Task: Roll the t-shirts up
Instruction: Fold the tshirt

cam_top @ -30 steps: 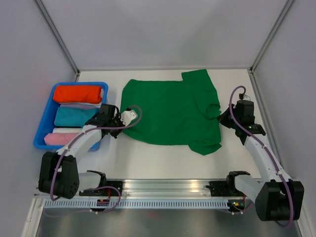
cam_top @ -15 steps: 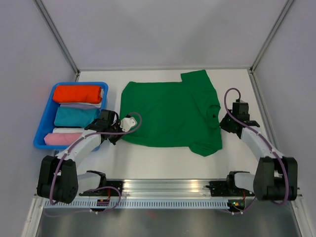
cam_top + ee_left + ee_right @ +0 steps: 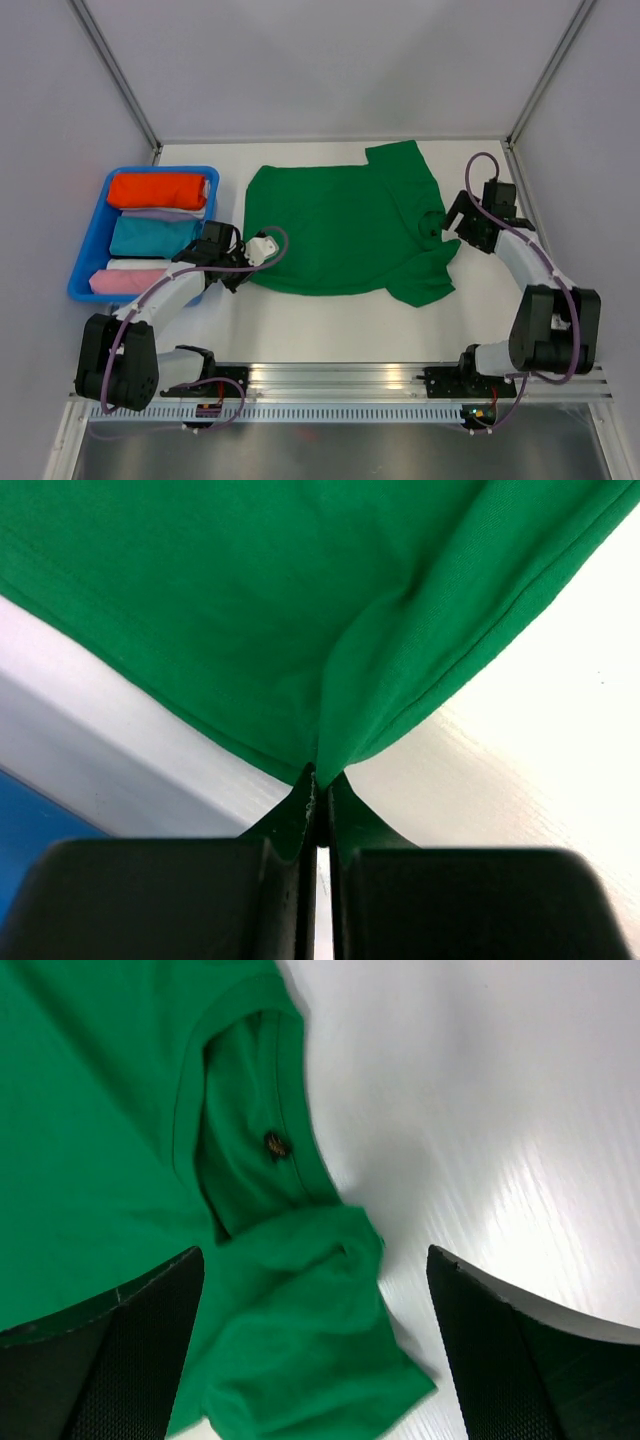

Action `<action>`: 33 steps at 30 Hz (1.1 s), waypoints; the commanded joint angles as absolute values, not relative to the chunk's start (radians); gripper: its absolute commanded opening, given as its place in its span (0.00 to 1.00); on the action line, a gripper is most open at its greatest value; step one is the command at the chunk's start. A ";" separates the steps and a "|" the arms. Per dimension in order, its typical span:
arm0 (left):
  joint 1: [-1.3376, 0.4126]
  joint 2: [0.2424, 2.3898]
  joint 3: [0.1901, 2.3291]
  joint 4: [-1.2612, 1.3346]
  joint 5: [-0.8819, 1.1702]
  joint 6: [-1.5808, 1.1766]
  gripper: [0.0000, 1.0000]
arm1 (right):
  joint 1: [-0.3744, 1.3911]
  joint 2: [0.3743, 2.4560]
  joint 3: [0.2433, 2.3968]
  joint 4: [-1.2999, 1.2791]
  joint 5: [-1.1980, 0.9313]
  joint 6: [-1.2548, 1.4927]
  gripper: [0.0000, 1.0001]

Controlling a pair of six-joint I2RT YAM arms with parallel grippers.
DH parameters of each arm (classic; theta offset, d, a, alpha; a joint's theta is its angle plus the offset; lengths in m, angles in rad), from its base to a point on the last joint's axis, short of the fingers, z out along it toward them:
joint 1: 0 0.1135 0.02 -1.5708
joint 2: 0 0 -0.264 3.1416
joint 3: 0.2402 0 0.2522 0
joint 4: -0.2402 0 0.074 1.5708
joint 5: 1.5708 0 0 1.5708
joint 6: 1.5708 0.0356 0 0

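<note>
My gripper will fold the t-shirt's near edge over, and the green t-shirt's near sleeve point(image 3: 420, 289) will follow onto the green t-shirt, because it lies limp beyond its bunched shoulder point(image 3: 446, 254).
The green t-shirt point(image 3: 340, 225) lies spread on the white table, collar to the right, with its near right sleeve point(image 3: 425, 280) crumpled. My left gripper point(image 3: 252, 258) is at the shirt's left edge, and the left wrist view shows it point(image 3: 322, 780) shut on a pinched fold of green hem point(image 3: 330, 680). My right gripper point(image 3: 452, 222) hovers beside the collar. In the right wrist view it point(image 3: 315, 1252) is open above the collar point(image 3: 250, 1110) and the bunched sleeve point(image 3: 300, 1340), holding nothing.
A blue bin point(image 3: 85, 255) stands at the left, just beside the left arm. It holds an orange-red bundle point(image 3: 158, 190), a teal bundle point(image 3: 150, 235) and a pink one point(image 3: 125, 282). Grey walls close in the back and both sides.
My right gripper has opened and let go of the shirt's right side, then pulled back a little. The near right sleeve dropped and lies bunched by the collar. The left gripper kept its hold.
</note>
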State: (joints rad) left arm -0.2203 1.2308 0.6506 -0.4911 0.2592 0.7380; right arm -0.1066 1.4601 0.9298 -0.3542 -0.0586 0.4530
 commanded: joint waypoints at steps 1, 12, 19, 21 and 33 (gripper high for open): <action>-0.222 1.232 0.676 -0.459 0.322 0.732 0.02 | -0.107 1.239 0.837 -0.440 -0.006 0.475 0.98; -0.222 1.209 0.676 -0.446 0.313 0.704 0.02 | -0.094 0.913 0.588 -0.568 0.025 0.638 0.56; -0.222 1.189 0.676 -0.448 0.304 0.693 0.02 | -0.084 0.949 0.436 -0.441 -0.037 0.695 0.43; -0.222 1.189 0.680 -0.448 0.304 0.689 0.02 | -0.081 1.009 0.426 -0.413 -0.043 0.696 0.43; -0.222 1.200 0.687 -0.448 0.305 0.680 0.02 | -0.025 1.167 0.397 -0.256 -0.006 0.693 0.29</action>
State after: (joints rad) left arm -0.2203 1.2118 0.6506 -0.4690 0.2897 0.7078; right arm -0.0326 1.1141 0.4240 -0.2867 -0.0261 0.6834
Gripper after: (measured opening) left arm 0.036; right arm 0.377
